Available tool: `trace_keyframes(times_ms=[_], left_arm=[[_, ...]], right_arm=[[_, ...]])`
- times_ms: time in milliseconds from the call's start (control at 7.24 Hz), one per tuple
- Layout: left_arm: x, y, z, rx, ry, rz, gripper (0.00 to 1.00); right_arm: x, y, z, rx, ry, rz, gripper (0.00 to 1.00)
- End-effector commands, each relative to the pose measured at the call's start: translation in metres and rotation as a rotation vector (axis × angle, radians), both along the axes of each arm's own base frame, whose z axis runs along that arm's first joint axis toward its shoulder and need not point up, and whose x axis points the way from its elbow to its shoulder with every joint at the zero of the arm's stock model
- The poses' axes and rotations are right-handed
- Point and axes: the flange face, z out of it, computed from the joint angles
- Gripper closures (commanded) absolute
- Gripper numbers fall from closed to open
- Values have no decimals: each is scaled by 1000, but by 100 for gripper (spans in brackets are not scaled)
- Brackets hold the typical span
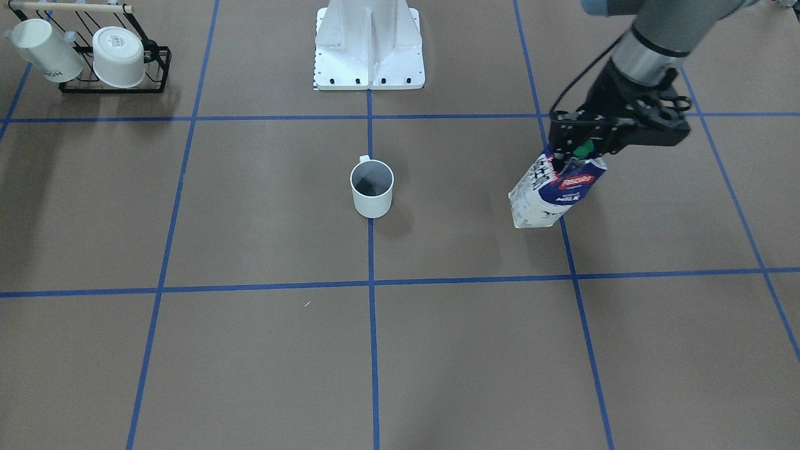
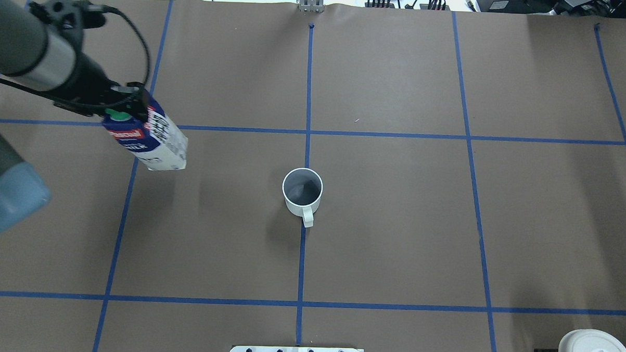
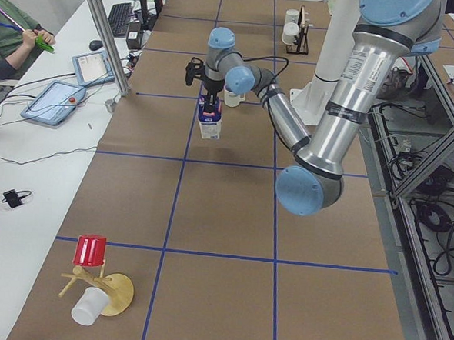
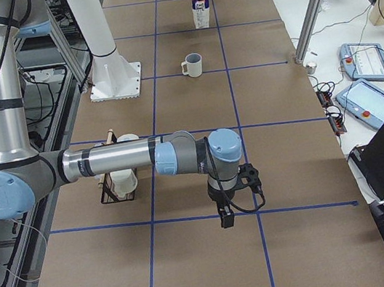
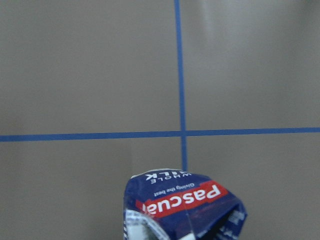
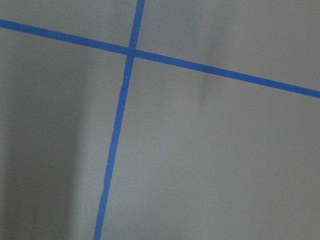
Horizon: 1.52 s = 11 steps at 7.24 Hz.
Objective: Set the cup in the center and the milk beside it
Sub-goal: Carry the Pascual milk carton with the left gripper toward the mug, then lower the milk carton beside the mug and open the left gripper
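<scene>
My left gripper should keep carrying the milk carton until it stands beside the white cup, because the milk carton's base hangs free and the surface there is clear.
The plain white cup stands upright on the middle blue tape line at the center of the brown surface, handle toward the robot; it also shows in the front view. My left gripper is shut on the top of the milk carton by its green cap and holds it tilted, far to the cup's left. The front view shows the carton under the gripper. The left wrist view shows the carton's top. My right gripper hangs low near the table's right end; I cannot tell whether it is open.
A black rack with two other white cups stands at the robot's right rear corner. The white robot base sits at the table's back middle. A wooden cup stand with a red cup is at the left end.
</scene>
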Motion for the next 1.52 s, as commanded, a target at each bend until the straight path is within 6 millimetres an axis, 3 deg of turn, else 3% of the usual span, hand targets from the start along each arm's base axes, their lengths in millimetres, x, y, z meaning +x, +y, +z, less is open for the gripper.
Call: trace_keyframes(times_ms=[0,138,276,553,691,829,967,1106,1382], left_arm=[[97,40,-73,-27,-19,0,100],[139,49,-78,-14,-49,24,100],[163,47,-95,-25,-48,20,100],[175,53,-100,-29,-46,35,100],[178,52,-97,-27,-51,36,74],[177,51,-95,-17,-48,32,37],[180,50,-92,-10,-57,24,9],[180,50,-93,-9,-56,24,3],[169,54,-103,6,-32,21,2]], right_arm=[[0,0,0,-1,1,0,0],[0,0,1,-2,1,0,0],[0,-1,2,-4,1,0,0],[-1,-2,2,-4,1,-2,0],[-1,-3,3,-5,1,-2,0],[-1,-3,3,2,1,-2,0],[0,-3,6,4,0,0,0],[0,-4,6,6,0,0,0],[0,-3,6,4,0,0,0]])
